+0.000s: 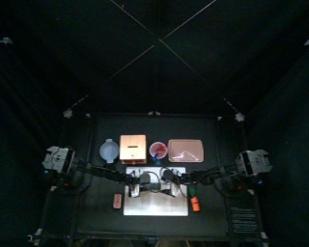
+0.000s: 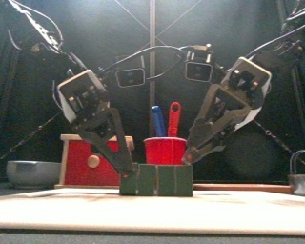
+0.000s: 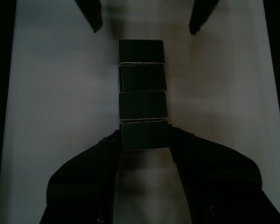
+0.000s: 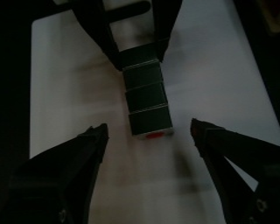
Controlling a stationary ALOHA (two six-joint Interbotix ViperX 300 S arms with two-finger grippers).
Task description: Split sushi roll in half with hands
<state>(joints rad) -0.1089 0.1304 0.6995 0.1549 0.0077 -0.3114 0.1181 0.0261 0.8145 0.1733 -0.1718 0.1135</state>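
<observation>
The sushi roll (image 4: pixel 146 99) has pale seams across it, so it will bend and come apart at its middle seam (image 4: pixel 143 87) when I pull its ends away from each other.
The sushi roll (image 1: pixel 158 179) is a short dark green-black roll lying on the white board (image 1: pixel 157 206). In the front view the roll (image 2: pixel 156 179) sits between the two hands. My left gripper (image 3: pixel 143 140) is shut on one end of the roll (image 3: pixel 143 83). My right gripper (image 4: pixel 149 129) is open wide at the other end (image 4: pixel 147 105), its jaws on either side and not touching it. In the front view the left gripper (image 2: pixel 132 172) and right gripper (image 2: pixel 183 164) slant down to the roll from each side.
Behind the board stand a red cup (image 2: pixel 164 150) with a blue and a red utensil, an orange box (image 1: pixel 134 147), a grey bowl (image 1: pixel 109 150) and a pink tray (image 1: pixel 185 150). An orange stick (image 1: pixel 193 203) and a red stick (image 1: pixel 117 200) lie at the board's sides.
</observation>
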